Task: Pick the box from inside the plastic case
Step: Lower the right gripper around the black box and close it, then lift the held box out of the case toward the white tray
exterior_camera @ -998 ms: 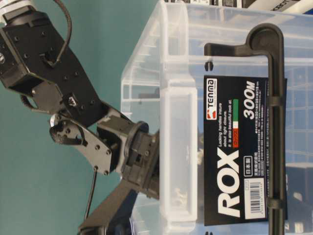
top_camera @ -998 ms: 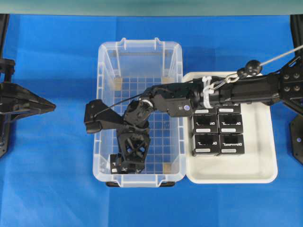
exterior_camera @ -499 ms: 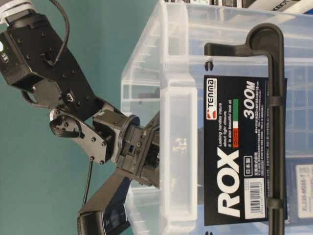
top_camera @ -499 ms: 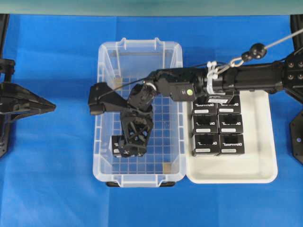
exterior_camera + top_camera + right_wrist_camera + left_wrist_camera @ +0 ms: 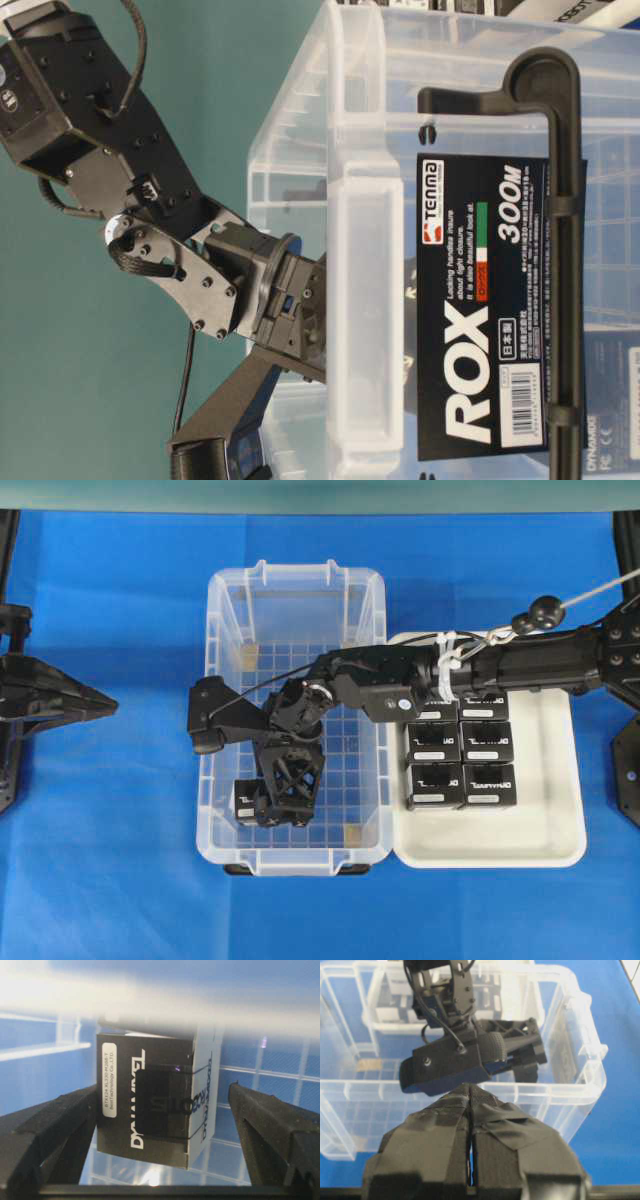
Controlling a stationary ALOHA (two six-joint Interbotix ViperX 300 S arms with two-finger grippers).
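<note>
I see the dark strip beyond the box mirroring the box's label. I will therefore expect a reflection and an empty plastic case once I lift the box.
The clear plastic case stands in the middle of the blue table and fills the table-level view. One black box with white lettering lies on its grid floor near the near-left corner. My right arm reaches across into the case. My right gripper is open and points down over the box. In the right wrist view the box sits between the fingers: the left finger is against it and the right one stands apart. My left gripper is shut and empty outside the case; its closed tips also show in the left wrist view.
A shallow white tray lies right of the case and holds several identical black cartons. The right arm crosses the case's right wall and the tray's far end. The case walls closely surround the gripper and box.
The right gripper moved away from the near wall, then slightly back toward it. The box shifted along with it, off the near wall. The left arm has not moved.
</note>
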